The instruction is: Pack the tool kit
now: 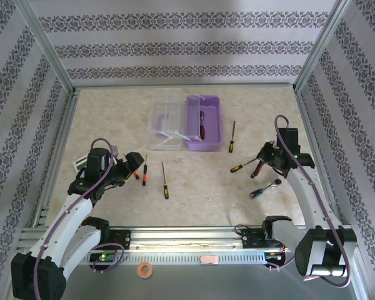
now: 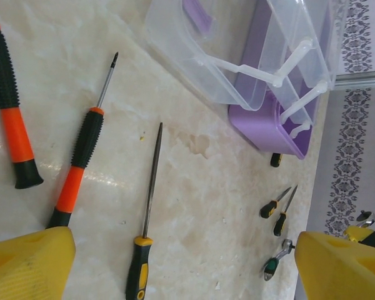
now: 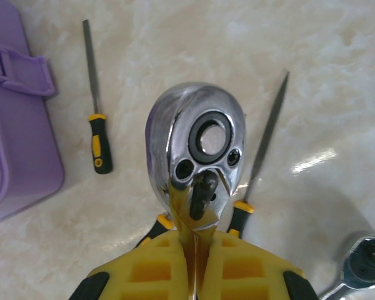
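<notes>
The lilac case is open and has free room [image 1: 212,120] beside the dark tool [image 1: 202,128], so my right gripper should keep carrying the chrome ratchet wrench until it lies alongside.
The lilac case [image 1: 209,134] stands at the back centre of the table, its clear lid [image 1: 165,122] swung open to the left and one dark tool [image 1: 201,125] inside. My right gripper [image 1: 261,161] hangs over the table right of the case, shut on a chrome ratchet wrench [image 3: 197,140] whose head sticks out past the fingertips [image 3: 234,256]. A second ratchet wrench [image 1: 264,187] lies below it. My left gripper [image 1: 132,164] is open above two orange-handled screwdrivers [image 2: 78,169], with nothing between its fingers [image 2: 28,262]. A yellow-handled file [image 1: 165,181] lies mid-table.
More yellow-and-black files [image 1: 240,165] lie right of the case [image 1: 232,137] and under the right gripper. Metal frame posts and patterned walls close in the table's sides. An orange ring [image 1: 144,270] sits on the front ledge by the arm bases.
</notes>
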